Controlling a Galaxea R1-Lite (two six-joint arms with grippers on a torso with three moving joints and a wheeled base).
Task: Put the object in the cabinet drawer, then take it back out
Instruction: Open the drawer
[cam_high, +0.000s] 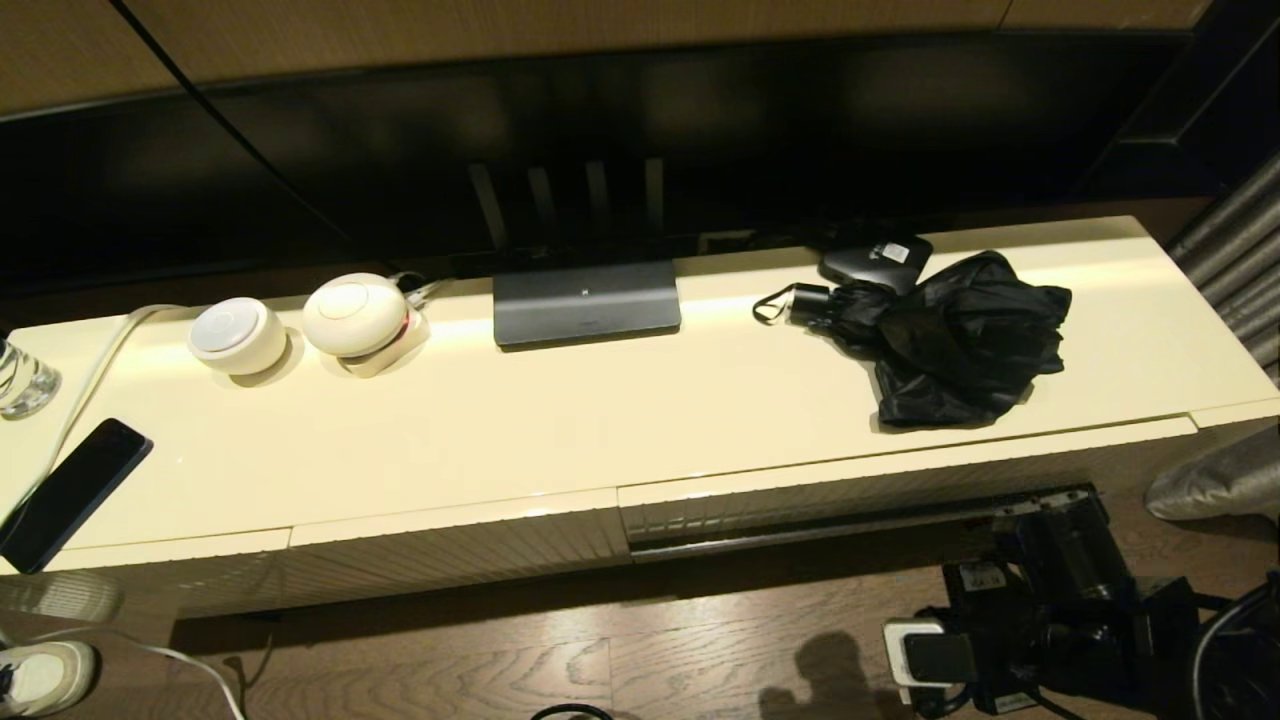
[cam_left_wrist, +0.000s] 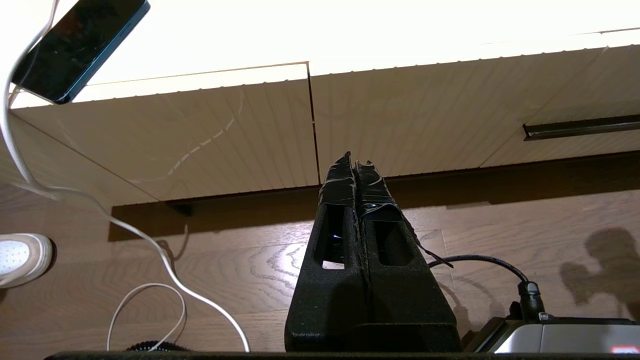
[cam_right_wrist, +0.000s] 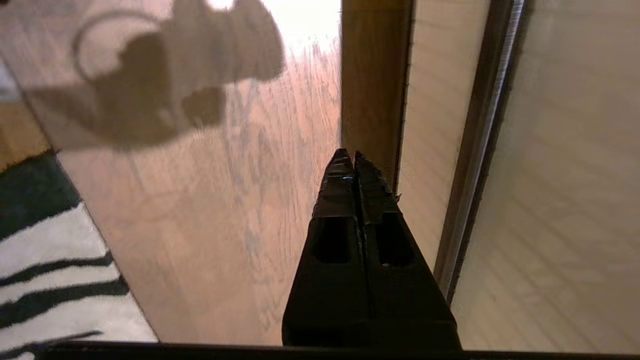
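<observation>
My right gripper should open its closed fingers and hook one of them into the drawer's dark lower strip (cam_high: 924, 521), because the drawer (cam_high: 792, 506) is shut and the fingers are away from the drawer's front.
The object, a black folding umbrella (cam_high: 950, 340) with rumpled fabric, lies on the right part of the cream cabinet top (cam_high: 600, 430), its handle and wrist loop pointing left. The cabinet drawer (cam_high: 850, 500) sits below it with its ribbed front and dark lower strip, and looks pushed in. My right arm (cam_high: 1050, 590) hangs low in front of the drawer. My right gripper (cam_right_wrist: 354, 154) is shut and empty, close beside the drawer front (cam_right_wrist: 575, 200). My left gripper (cam_left_wrist: 354, 160) is shut and empty, low over the floor, facing the narrower ribbed panel (cam_left_wrist: 400, 115).
A small black box with a white label (cam_high: 877, 258) lies behind the umbrella. A dark Wi-Fi router (cam_high: 586, 305), two white round devices (cam_high: 238, 336) (cam_high: 355, 313), a phone (cam_high: 70, 490) and a glass (cam_high: 22, 378) also sit on top. A white cable (cam_left_wrist: 165, 260) and a shoe (cam_high: 40, 675) are on the floor.
</observation>
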